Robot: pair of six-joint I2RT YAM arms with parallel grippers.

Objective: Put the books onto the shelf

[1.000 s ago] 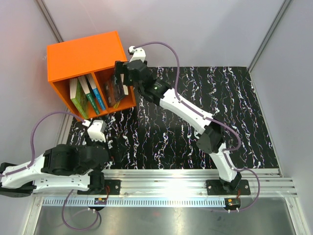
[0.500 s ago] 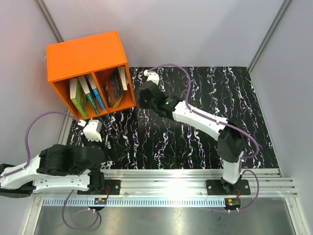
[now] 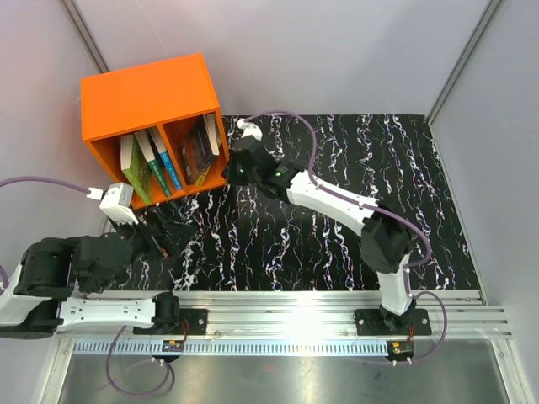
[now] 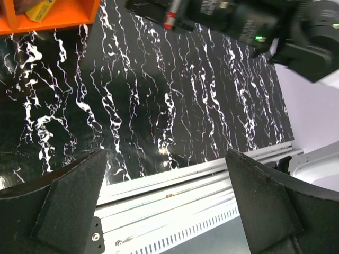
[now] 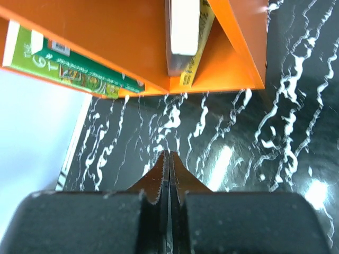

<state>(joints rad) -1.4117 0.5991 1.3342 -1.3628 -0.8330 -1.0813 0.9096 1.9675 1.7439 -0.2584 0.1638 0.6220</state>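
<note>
The white-edged book (image 3: 211,133) sticks out past the yellow book in the orange shelf. My right gripper should go in closed and push the white edge (image 5: 185,37) farther in.
The orange shelf (image 3: 152,88) stands at the table's far left corner. Green and blue books (image 3: 147,164) stand in its left compartment; a dark book (image 3: 199,150) and a yellowish one (image 3: 204,175) lean in the right compartment. My right gripper (image 3: 229,172) hovers just outside the shelf's right front corner, shut on nothing. Its wrist view shows the pressed fingertips (image 5: 169,159) above the marbled table, with the shelf (image 5: 233,58), a white-edged book (image 5: 183,32), a yellow book (image 5: 193,71) and a green book (image 5: 74,66) ahead. My left gripper (image 3: 173,231) is open and empty near the front left.
The black marbled tabletop (image 3: 337,194) stretches right of the shelf. A metal rail (image 3: 295,307) runs along the near edge. In the left wrist view the wide fingers (image 4: 63,206) frame that rail (image 4: 175,180), with the right arm (image 4: 238,21) crossing the top.
The right gripper let go of the dark book inside the right compartment, drew back out of the shelf and shut. The left arm swung back toward the left.
</note>
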